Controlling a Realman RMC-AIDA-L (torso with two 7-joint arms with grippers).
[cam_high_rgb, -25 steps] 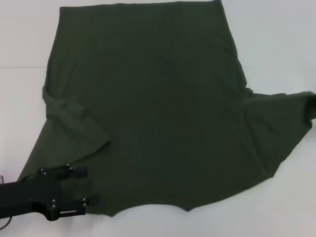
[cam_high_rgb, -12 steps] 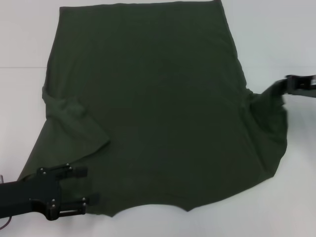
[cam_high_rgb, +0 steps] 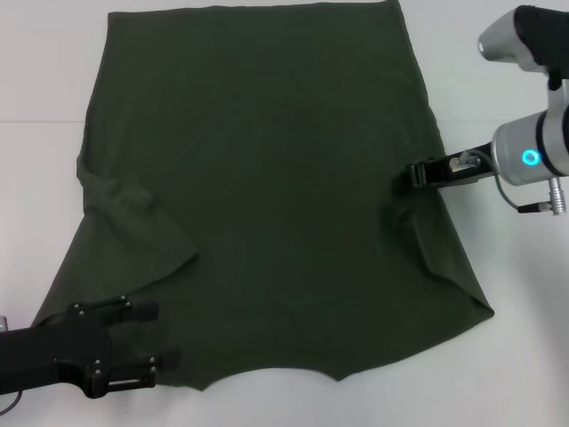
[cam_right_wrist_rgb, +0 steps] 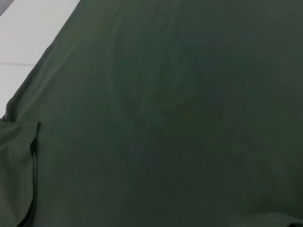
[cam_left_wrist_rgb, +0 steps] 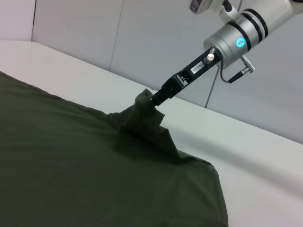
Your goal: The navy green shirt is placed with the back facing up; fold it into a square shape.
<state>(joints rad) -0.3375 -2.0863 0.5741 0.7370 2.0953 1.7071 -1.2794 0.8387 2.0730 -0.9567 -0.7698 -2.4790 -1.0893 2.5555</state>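
The sleeve is lifted at the shirt's edge (cam_high_rgb: 409,204) and the back (cam_high_rgb: 360,206) is flat beside it, so the robot's right gripper should move inward next and let go of the sleeve over the back.
The navy green shirt (cam_high_rgb: 267,178) lies spread flat on the white table, plain side up, filling most of the head view. My right gripper (cam_high_rgb: 411,174) is shut on the shirt's right sleeve and holds it lifted over the shirt's right edge; the left wrist view shows the same right gripper (cam_left_wrist_rgb: 152,98) pinching a raised peak of the navy green shirt (cam_left_wrist_rgb: 85,165). My left gripper (cam_high_rgb: 160,336) rests open at the near left, its fingers over the shirt's lower left edge. The left sleeve (cam_high_rgb: 133,222) lies folded inward over the shirt. The right wrist view is filled by the shirt (cam_right_wrist_rgb: 180,118).
The white table (cam_high_rgb: 516,338) shows as bare surface to the right of the shirt and along the near edge. A pale wall (cam_left_wrist_rgb: 142,38) stands behind the table in the left wrist view.
My right gripper has carried the right sleeve inward from far right, folding it over the shirt's right side. The left arm has not moved.
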